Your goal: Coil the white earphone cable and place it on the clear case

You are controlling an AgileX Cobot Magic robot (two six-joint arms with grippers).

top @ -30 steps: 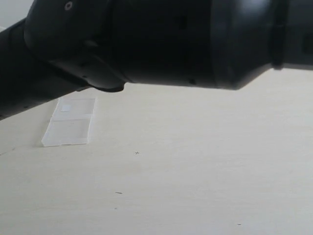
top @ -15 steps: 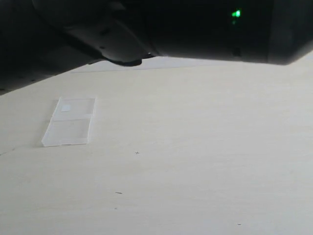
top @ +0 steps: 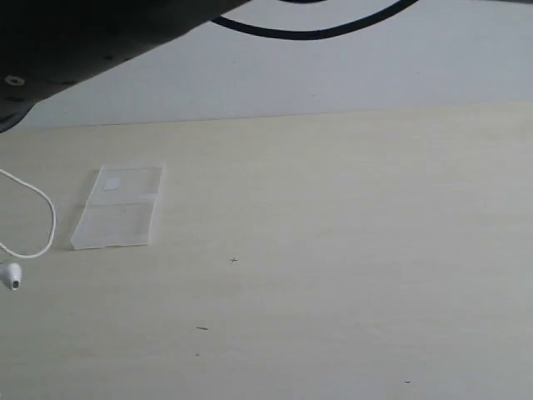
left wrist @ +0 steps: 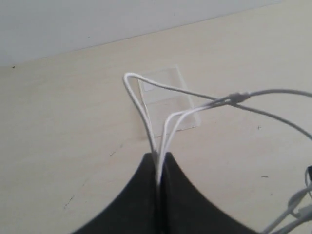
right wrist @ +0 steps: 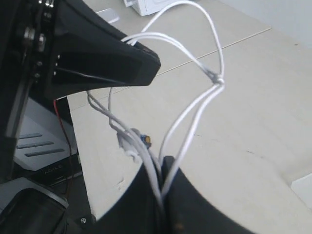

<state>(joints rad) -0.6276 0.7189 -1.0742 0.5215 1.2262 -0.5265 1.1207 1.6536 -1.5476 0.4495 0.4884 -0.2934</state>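
Note:
I should open my left gripper and back it away before my right gripper lowers the white earphone cable (left wrist: 153, 140), now held by both grippers, onto the clear case (top: 117, 207).
The clear case (top: 121, 208) lies flat on the pale table at the left of the exterior view. Just left of it shows a loop of the white earphone cable (top: 48, 218) with one earbud (top: 12, 277) below. Neither gripper's jaws show in that view. In the left wrist view my left gripper (left wrist: 158, 158) is shut on several cable strands (left wrist: 141, 105), held above the case (left wrist: 168, 105). A strand runs past a small joint (left wrist: 236, 97) toward the right gripper. My right gripper (right wrist: 163, 168) is shut on other strands (right wrist: 195, 112) of the same cable.
A dark arm (top: 58, 46) fills the top left of the exterior view, with a black lead (top: 308, 33) hanging against the wall. In the right wrist view the left gripper's body (right wrist: 107, 53) is close by, and the table edge (right wrist: 80, 146) drops to equipment (right wrist: 34, 146) below.
The dark arm that blocked the top of the exterior view has moved up and to the right. This uncovers the wall, and a cable loop with an earbud now shows left of the case.

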